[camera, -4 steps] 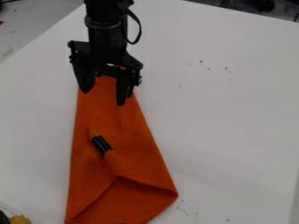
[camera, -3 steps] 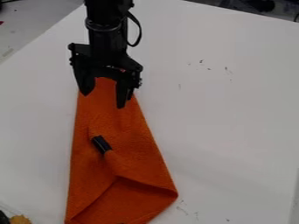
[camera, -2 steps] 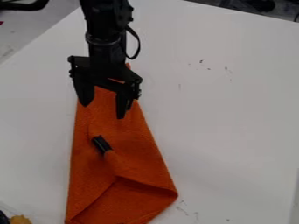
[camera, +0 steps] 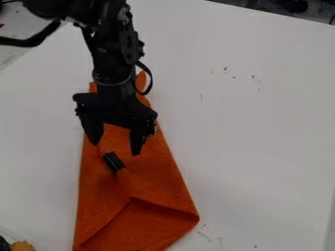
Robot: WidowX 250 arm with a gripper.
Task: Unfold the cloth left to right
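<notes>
The orange cloth tapers toward the top above a slanting fold, so its upper part will spread wide when I pull sideways, while the lower fold stays.
My gripper (camera: 117,149) hangs over the upper middle part of the orange cloth, open, with its two fingers spread apart left and right and pointing down. The orange cloth (camera: 140,181) lies lengthwise on the white table, narrow at the top and wider toward the bottom, with a folded flap whose edges form a peak in the lower part. A small black piece (camera: 113,162) lies on the cloth just below the space between the fingers. The arm hides part of the cloth's upper end. I cannot tell how high the fingertips are above the fabric.
The white table (camera: 262,132) extends on both sides of the cloth, with small dark marks at the upper right and lower right. A yellowish object (camera: 22,246) with a dark part beside it sits at the bottom left corner. Dark items lie beyond the table's top right edge.
My gripper has moved down the view along the cloth, from its top end toward the black piece, and stays open. More of the arm shows at upper left. The cloth has not visibly moved.
</notes>
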